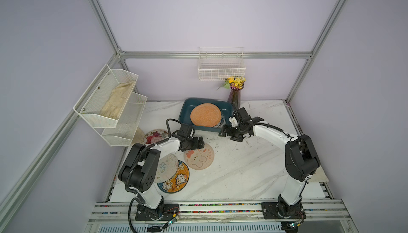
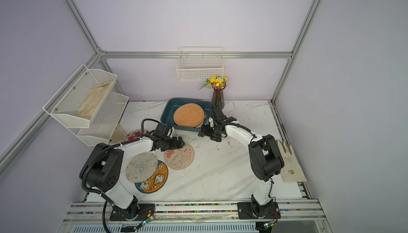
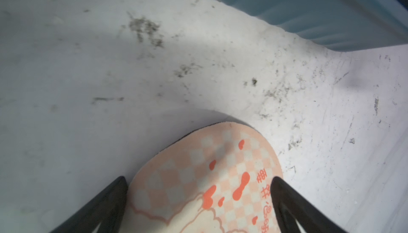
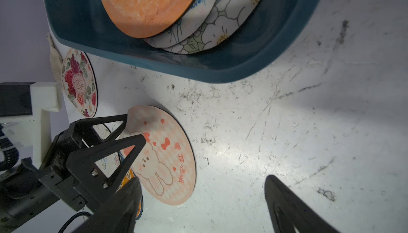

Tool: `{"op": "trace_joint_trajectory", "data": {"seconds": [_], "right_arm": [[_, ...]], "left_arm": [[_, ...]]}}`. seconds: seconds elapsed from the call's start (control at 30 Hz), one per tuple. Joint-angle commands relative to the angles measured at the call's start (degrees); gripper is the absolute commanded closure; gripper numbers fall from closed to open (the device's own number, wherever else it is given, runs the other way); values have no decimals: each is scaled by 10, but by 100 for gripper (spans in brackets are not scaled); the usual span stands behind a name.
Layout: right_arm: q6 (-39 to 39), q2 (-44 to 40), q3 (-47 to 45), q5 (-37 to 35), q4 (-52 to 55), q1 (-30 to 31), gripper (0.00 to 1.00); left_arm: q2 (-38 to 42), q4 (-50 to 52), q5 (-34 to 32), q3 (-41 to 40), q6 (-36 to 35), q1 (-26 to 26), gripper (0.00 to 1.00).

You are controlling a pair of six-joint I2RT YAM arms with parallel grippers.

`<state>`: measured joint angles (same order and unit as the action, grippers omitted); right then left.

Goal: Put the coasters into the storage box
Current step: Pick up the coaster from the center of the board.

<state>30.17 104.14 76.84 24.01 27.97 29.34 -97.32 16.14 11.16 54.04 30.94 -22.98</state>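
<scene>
Next, I back my left gripper, now spanning the flat bunny coaster's far edge (image 2: pixel 187 144), toward the bow (image 2: pixel 170 153) and pinch while my right gripper steadies the coaster's lettered edge.
The dark teal storage box (image 1: pixel 184 113) stands at the back of the table and holds a stack of coasters with a plain orange coaster (image 1: pixel 205 114) on top. A pink bunny coaster (image 1: pixel 199 157) lies flat in front of the box. My left gripper (image 1: pixel 198 142) hangs open over that coaster's far edge. In the left wrist view the left gripper (image 3: pixel 198 180) has a finger on either side of the bunny coaster (image 3: pixel 209 176). My right gripper (image 1: pixel 223 131) is open over bare table by the box's front right corner. A floral coaster (image 1: pixel 154 136), a butterfly coaster (image 1: pixel 167 168) and an orange cartoon coaster (image 1: pixel 177 180) lie at the left.
A purple vase of yellow flowers (image 1: pixel 235 96) stands just right of the box. On the back wall hangs a white wire basket (image 1: pixel 221 66). A white mesh shelf (image 1: pixel 114 104) holding a cloth is at the left. A stained cloth (image 2: pixel 291 165) lies at the table's right edge.
</scene>
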Motion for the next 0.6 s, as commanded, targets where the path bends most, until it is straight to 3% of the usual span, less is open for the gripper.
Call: {"op": "trace_joint_trajectory", "data": {"seconds": [0.0, 0.3, 0.57], "right_arm": [[10, -18, -14, -3, -11, 12, 11], [24, -9, -58, -11, -33, 48, 11], [29, 28, -65, -21, -53, 88, 15]], "left_arm": [[-39, 55, 30, 19, 33, -31, 0], [12, 86, -26, 33, 18, -32, 0], [75, 96, -47, -21, 26, -29, 0]]}}
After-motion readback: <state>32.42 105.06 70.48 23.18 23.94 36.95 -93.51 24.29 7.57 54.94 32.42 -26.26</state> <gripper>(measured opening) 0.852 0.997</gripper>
